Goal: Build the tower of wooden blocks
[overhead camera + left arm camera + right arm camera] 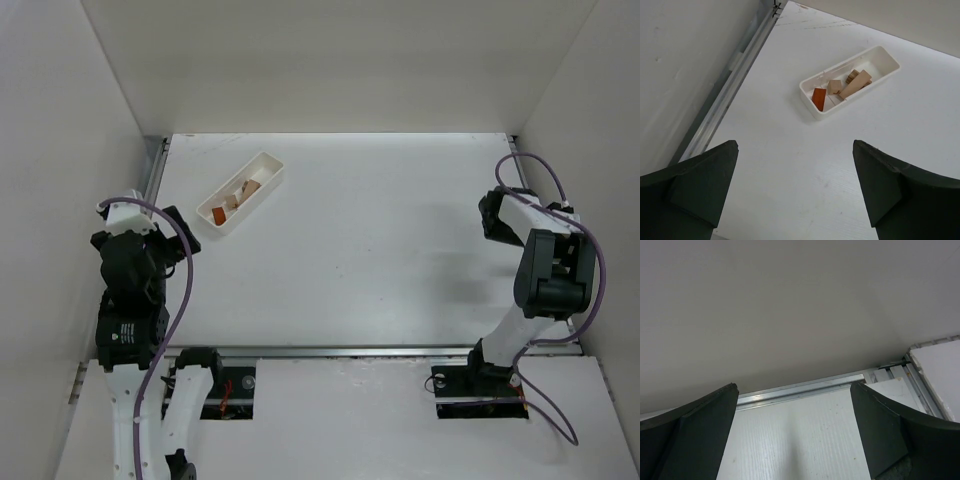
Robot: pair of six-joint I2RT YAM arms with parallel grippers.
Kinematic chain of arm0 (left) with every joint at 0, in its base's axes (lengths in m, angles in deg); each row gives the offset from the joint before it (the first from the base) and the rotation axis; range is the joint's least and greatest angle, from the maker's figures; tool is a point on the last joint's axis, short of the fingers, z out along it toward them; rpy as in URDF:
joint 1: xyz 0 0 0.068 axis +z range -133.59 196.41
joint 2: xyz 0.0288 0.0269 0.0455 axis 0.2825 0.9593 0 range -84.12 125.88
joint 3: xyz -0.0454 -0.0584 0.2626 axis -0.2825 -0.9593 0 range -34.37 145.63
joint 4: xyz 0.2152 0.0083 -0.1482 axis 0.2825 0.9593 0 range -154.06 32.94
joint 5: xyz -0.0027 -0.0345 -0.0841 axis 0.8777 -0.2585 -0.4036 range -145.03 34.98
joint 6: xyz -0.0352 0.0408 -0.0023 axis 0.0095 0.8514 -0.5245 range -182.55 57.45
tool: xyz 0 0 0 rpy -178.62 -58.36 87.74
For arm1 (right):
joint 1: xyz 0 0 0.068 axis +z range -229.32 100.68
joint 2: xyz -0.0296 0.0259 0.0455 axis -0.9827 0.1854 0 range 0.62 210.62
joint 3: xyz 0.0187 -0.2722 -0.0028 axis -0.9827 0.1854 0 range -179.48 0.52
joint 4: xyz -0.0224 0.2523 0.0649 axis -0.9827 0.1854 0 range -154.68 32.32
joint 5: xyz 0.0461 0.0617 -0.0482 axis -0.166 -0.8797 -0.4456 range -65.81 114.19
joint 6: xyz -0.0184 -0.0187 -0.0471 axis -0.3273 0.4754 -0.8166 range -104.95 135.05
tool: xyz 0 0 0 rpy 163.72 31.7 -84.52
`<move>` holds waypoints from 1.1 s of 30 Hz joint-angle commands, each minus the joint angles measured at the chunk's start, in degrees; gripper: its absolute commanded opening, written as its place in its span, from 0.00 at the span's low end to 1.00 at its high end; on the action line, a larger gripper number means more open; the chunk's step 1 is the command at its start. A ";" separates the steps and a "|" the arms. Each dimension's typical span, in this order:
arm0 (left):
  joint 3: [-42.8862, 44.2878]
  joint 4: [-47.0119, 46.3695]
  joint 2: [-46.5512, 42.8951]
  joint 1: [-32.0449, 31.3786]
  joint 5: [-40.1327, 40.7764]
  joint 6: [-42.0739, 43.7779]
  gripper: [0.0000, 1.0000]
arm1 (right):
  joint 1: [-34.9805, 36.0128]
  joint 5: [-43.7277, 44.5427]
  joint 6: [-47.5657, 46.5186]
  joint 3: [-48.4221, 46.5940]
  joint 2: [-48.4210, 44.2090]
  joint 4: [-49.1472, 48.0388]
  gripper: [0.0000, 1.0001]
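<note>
The white tray's near end (211, 225) is clear in front of my open left gripper, so I should now move toward its rim (203, 217) until my fingers are on both sides of it, then close.
Several small wooden blocks lie loose in a long white tray (268, 164) at the back left of the table. An orange-red wedge (217, 213) lies at the tray's near end, with tan blocks (246, 189) beside it. In the left wrist view the wedge (818, 98) and tan blocks (856, 83) show in the tray (809, 106). My left gripper (172, 222) is open and empty at the left edge, well short of the tray; it also shows in its wrist view (795, 187). My right gripper (490, 215) is open and empty at the right edge (794, 432), facing the wall.
White walls enclose the table on the left, back and right. A metal rail (735, 80) runs along the left edge and another (800, 388) along the right edge. The arm bases sit at the near edge.
</note>
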 commanded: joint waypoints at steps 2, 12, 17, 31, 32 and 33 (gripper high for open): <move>-0.57 -4.03 -1.50 -0.30 -6.40 7.57 0.99 | -0.30 2.01 -7.31 -5.55 0.29 3.38 1.00; 6.79 -4.23 9.72 -0.30 -13.82 10.06 0.99 | 7.77 -5.11 -39.36 -39.50 7.34 3.38 1.00; 10.06 -2.10 22.30 -0.30 -22.69 6.81 0.99 | 15.87 -26.83 -68.44 -40.04 4.52 -22.31 1.00; 23.33 -5.62 54.46 7.78 -24.47 10.22 0.91 | 22.46 -70.41 -94.27 -14.99 -21.14 -61.40 1.00; 24.21 -6.23 56.31 8.31 -23.24 10.23 0.92 | 23.16 -69.54 -94.28 -14.11 -22.11 -61.40 1.00; 25.96 -6.24 58.33 8.31 -21.32 10.23 0.92 | 23.69 -69.54 -94.89 -13.41 -24.29 -61.40 1.00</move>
